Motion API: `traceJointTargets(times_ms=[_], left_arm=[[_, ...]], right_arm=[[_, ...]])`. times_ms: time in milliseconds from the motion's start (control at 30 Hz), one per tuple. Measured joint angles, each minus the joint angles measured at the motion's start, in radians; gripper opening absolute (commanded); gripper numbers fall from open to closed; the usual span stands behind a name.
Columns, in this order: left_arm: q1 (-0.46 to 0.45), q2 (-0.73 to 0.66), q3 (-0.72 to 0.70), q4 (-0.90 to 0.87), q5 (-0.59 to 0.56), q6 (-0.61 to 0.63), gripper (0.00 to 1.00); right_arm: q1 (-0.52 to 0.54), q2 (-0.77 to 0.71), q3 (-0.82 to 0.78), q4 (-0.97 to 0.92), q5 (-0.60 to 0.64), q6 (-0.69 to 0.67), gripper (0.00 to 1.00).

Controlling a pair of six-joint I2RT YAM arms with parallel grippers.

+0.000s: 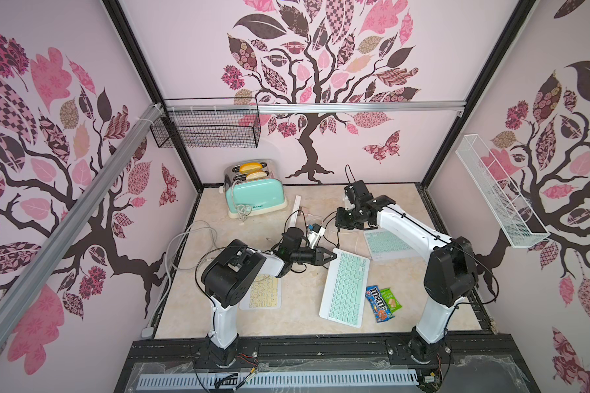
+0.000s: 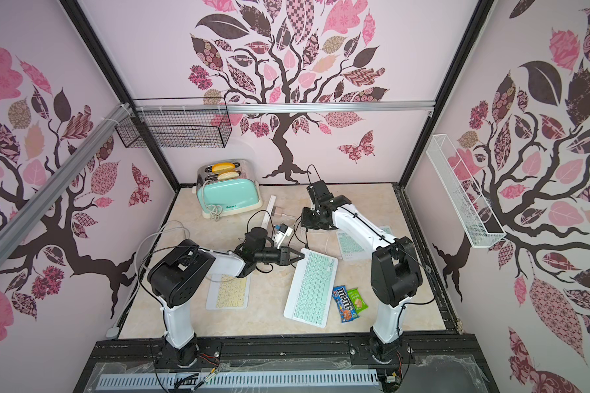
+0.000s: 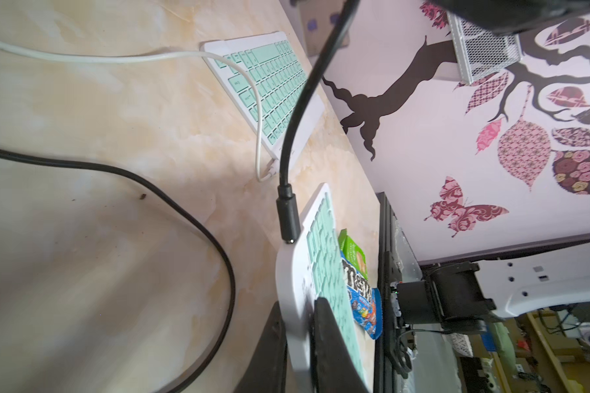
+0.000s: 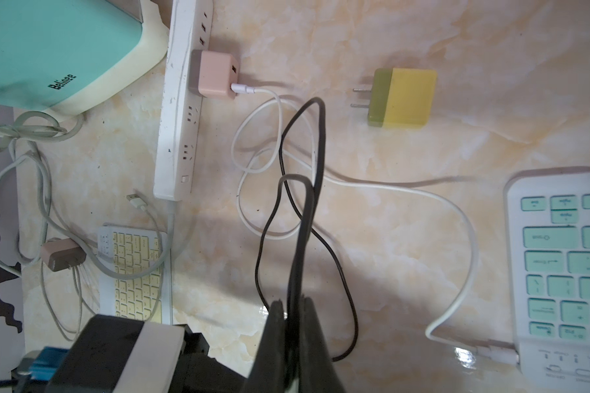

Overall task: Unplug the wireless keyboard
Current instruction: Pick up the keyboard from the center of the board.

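Next, I let my right gripper leave the cable and hold the keyboard's far edge [image 1: 356, 257] while my left gripper, now pinching the keyboard's corner [image 3: 290, 262] beside the plug, regrips.
The wireless keyboard [image 1: 346, 289], white with mint keys, lies slanted mid-table in both top views. My left gripper [image 3: 298, 306] is shut on its far corner, one finger on the key side and one underneath; in a top view it [image 1: 332, 256] reaches in from the left. A black cable [image 4: 302, 238] hangs from my right gripper [image 4: 293, 303], which is shut on it above the table. The cable's black plug [image 3: 286, 217] meets the keyboard's far edge [image 3: 292, 258]. I cannot tell whether the plug is seated in the port.
A second mint keyboard [image 1: 385, 245] with a white cable [image 4: 464, 238] lies under the right arm. A yellow keyboard [image 1: 263, 292] lies under the left arm. Toaster [image 1: 254, 194], power strip [image 4: 181, 102], pink charger [image 4: 215, 73] and yellow-green charger [image 4: 401, 97] stand behind. Candy packets [image 1: 380, 303] lie beside the held keyboard.
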Motion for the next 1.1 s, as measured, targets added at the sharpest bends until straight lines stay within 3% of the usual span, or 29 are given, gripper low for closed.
traceJointTargets(times_ms=[233, 267, 300, 333, 400, 533, 633, 767, 933, 1100], left_arm=[[0.000, -0.001, -0.012, 0.070, 0.033, -0.067, 0.00], [0.000, -0.002, -0.014, 0.070, 0.032, -0.069, 0.00], [0.001, -0.005, -0.016, 0.066, 0.031, -0.069, 0.00], [0.001, -0.011, -0.018, 0.057, 0.028, -0.068, 0.00], [0.000, -0.033, -0.019, 0.024, 0.023, -0.064, 0.00], [0.002, -0.102, -0.020, -0.068, 0.013, -0.027, 0.00], [0.013, -0.170, -0.020, -0.153, 0.010, 0.013, 0.00], [0.047, -0.257, -0.016, -0.294, 0.010, 0.077, 0.00], [0.104, -0.369, 0.017, -0.505, 0.030, 0.174, 0.00], [0.143, -0.431, 0.122, -0.723, 0.063, 0.324, 0.00]], right_arm=[[0.000, 0.000, 0.015, 0.003, 0.000, -0.016, 0.00], [-0.001, 0.000, 0.015, 0.003, 0.000, -0.019, 0.14], [-0.003, -0.001, 0.015, 0.003, -0.002, -0.019, 0.39], [-0.009, -0.001, 0.015, 0.003, -0.008, -0.027, 0.55], [-0.022, -0.007, 0.012, 0.002, -0.030, -0.046, 0.69], [-0.082, -0.092, -0.077, 0.030, -0.094, -0.094, 0.83], [-0.168, -0.200, -0.213, 0.117, -0.202, -0.103, 0.86], [-0.271, -0.293, -0.390, 0.330, -0.454, -0.107, 0.86], [-0.266, -0.264, -0.470, 0.567, -0.806, -0.145, 0.82], [-0.234, -0.211, -0.470, 0.689, -1.001, -0.171, 0.81]])
